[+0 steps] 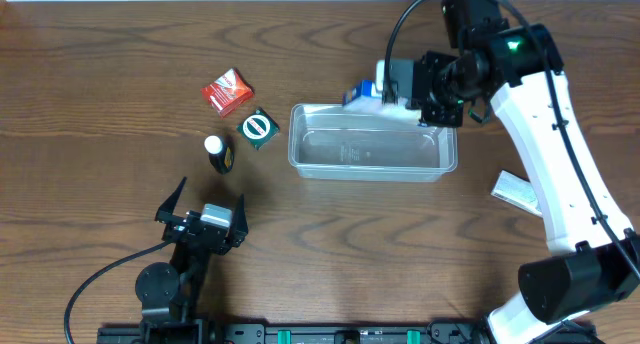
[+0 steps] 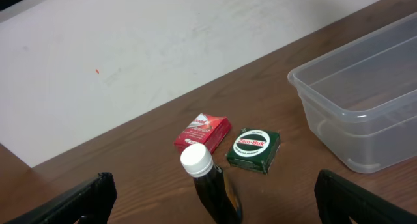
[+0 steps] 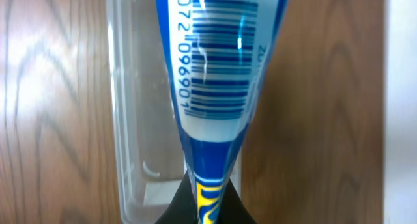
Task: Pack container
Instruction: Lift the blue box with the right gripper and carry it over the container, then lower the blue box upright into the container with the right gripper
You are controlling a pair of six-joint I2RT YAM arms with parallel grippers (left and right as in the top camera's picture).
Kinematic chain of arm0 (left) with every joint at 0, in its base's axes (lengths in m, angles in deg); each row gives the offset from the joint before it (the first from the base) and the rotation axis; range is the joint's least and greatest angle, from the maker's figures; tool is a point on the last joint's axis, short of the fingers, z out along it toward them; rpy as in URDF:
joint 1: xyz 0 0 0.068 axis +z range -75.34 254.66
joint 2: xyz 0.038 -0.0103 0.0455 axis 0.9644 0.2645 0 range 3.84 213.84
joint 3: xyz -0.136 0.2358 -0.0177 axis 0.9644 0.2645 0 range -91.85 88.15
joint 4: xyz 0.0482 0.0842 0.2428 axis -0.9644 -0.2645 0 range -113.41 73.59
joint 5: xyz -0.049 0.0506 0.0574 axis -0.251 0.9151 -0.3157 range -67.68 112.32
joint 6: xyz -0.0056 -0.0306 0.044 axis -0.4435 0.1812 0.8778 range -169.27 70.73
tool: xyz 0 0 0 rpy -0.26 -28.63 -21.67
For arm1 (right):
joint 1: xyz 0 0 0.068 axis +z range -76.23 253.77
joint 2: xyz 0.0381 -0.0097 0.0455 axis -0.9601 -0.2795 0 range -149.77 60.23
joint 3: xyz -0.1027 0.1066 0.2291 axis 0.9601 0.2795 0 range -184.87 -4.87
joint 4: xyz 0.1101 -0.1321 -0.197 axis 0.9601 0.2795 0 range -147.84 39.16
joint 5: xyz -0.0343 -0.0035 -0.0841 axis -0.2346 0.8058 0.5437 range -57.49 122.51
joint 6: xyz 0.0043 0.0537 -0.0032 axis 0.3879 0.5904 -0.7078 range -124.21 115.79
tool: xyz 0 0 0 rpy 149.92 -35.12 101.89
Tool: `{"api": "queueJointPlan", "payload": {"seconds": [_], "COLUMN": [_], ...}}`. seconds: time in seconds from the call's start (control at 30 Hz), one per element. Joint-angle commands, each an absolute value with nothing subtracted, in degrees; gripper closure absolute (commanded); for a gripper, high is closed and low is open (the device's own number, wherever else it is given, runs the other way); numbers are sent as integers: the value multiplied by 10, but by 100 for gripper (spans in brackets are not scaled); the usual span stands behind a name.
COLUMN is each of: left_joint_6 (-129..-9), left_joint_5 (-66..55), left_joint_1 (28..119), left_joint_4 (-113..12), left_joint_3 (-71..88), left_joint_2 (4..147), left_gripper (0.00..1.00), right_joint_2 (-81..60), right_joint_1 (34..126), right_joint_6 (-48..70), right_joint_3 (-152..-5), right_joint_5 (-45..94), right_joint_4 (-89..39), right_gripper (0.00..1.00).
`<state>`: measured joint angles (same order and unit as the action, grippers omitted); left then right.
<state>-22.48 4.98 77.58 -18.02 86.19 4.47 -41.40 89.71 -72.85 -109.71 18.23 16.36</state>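
My right gripper should keep lowering the blue printed packet [image 1: 361, 96] toward the container's empty bottom [image 1: 372, 148] until it rests inside, because the packet runs along the clear plastic container's long side.
The clear plastic container [image 1: 370, 144] stands mid-table; it also shows in the left wrist view [image 2: 365, 107] and the right wrist view [image 3: 140, 113]. It looks empty. My right gripper [image 1: 400, 89] is shut on a blue printed packet [image 1: 362, 94] with a barcode [image 3: 215, 68], held above the container's far rim. My left gripper [image 1: 205, 219] is open and empty, near the front left. A dark bottle with a white cap [image 1: 218, 154] stands ahead of it [image 2: 212, 185]. A red packet [image 1: 227, 91] and a green box [image 1: 258, 128] lie beyond the bottle.
A silver flat packet [image 1: 518, 192] lies right of the container, partly under the right arm. The red packet [image 2: 202, 131] and the green box [image 2: 253, 150] lie side by side left of the container. A pale wall edge runs behind the table.
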Motion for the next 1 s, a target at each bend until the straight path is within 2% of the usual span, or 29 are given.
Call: {"api": "queueJointPlan", "payload": {"seconds": [0.0, 0.53, 0.7, 0.97], "left_joint_6": [-233, -233, -233, -233], "left_joint_5": [54, 54, 54, 54], "left_joint_1": [779, 779, 779, 779], "left_joint_4": [-189, -189, -189, -189], "left_joint_3": [879, 879, 879, 879], "left_joint_2": [41, 41, 41, 41], "left_gripper": [2, 2, 2, 2], "right_joint_2": [-412, -412, -414, -414], "right_joint_1": [900, 898, 898, 898], "right_joint_6": [-774, -832, -866, -849], "right_joint_3": [-1063, -899, -877, -854], "right_joint_5": [207, 219, 222, 222], "right_joint_4": [151, 8, -17, -70], "right_gripper": [99, 99, 99, 99]}}
